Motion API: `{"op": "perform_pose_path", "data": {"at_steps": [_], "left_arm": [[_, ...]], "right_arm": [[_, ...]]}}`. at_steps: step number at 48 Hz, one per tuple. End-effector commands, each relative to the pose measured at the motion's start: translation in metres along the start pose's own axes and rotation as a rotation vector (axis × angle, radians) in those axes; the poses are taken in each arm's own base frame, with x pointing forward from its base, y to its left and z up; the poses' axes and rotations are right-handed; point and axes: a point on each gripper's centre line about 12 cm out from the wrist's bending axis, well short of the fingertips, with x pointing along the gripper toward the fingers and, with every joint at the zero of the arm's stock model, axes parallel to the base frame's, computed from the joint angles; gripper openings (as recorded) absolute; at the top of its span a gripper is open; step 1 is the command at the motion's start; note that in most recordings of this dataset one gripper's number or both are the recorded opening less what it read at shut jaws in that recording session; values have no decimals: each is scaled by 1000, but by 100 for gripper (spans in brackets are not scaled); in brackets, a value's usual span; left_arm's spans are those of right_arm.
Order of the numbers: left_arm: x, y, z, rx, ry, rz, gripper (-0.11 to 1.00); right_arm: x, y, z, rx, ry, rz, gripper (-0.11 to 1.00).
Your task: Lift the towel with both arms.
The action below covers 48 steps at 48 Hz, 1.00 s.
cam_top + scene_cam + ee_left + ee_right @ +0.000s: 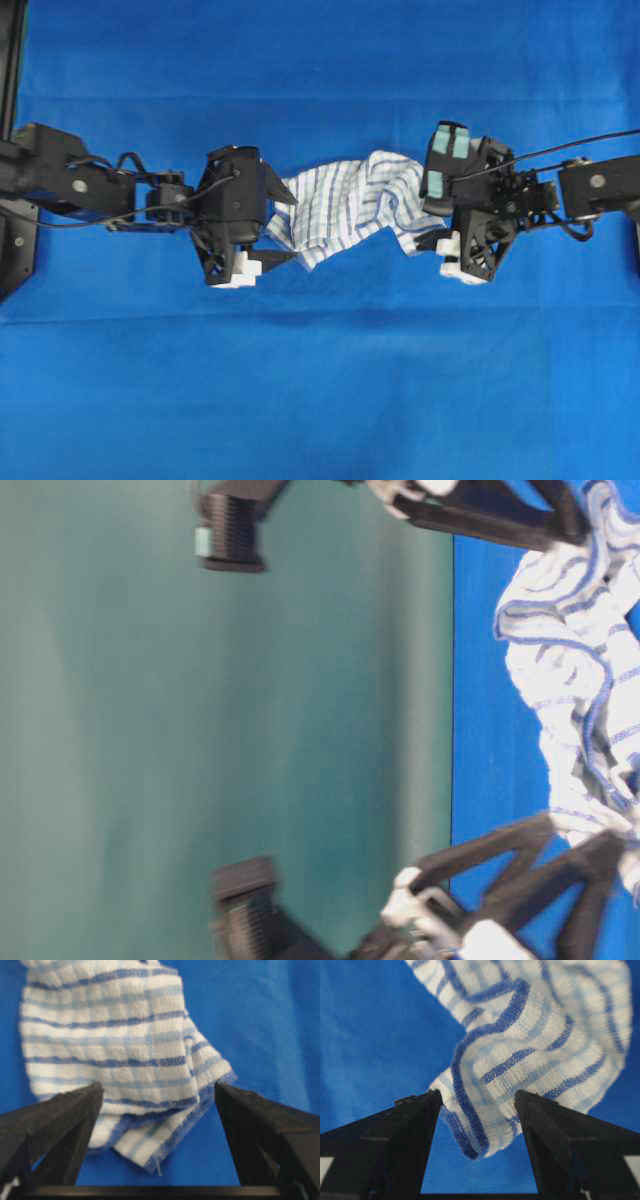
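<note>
The towel (pixel 332 208) will stay bunched up rather than open out flat when the robot lifts it, because its middle lies in loose, overlapping folds (pixel 385 190).
The towel (pixel 350 205), white with blue and grey stripes, lies crumpled on the blue tablecloth (pixel 320 380) between the two arms. My left gripper (pixel 285 225) stands open at the towel's left end. In the left wrist view, a folded corner of the towel (pixel 125 1060) sits between the spread fingers (pixel 65 1120) of that gripper (pixel 157 1087). My right gripper (pixel 428 215) is open at the right end. In the right wrist view a bunched fold of the towel (pixel 540 1045) hangs between the tips of the gripper (pixel 477 1094). The table-level view shows the towel (pixel 580 680) flanked by black fingers (pixel 510 865).
The blue tablecloth (pixel 480 680) covers the whole table around the towel. Black cables (pixel 570 148) run along both arms. A plain green wall (pixel 200 730) fills most of the table-level view. A dark frame post (pixel 12 60) stands at the far left edge.
</note>
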Motion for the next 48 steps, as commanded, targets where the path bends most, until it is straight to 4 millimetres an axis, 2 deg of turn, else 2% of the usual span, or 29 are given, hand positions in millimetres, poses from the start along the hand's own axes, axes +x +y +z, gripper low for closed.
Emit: {"op": "perform_pose_path", "data": {"at_steps": [1,9,20,23,25,32,35,44,48], "left_arm": [[8,-1,3,-1,-26,0,88],[24,-2,-12,-4,17,-1,88],[28,-2,-15,-2,38,-2,82],[27,-2,-17,-2,61,-4,73],[26,-2,-20,-2,86,-5,63],[23,-2,-25,0,144,-8,22],[21,-2,-23,0,147,-9,10],[12,0,-11,-3,123,-5,9],[2,1,3,-4,106,-5,9]], "right_arm": [[5,3,3,1,-20,16,64],[19,3,-3,2,4,19,64],[20,2,-3,-1,8,17,61],[20,2,-3,-4,9,16,56],[20,2,-3,-6,11,15,48],[18,3,-2,-13,4,17,7],[16,2,0,-11,-5,18,4],[4,3,8,-8,-44,25,4],[-6,4,14,-7,-60,20,4]]}}
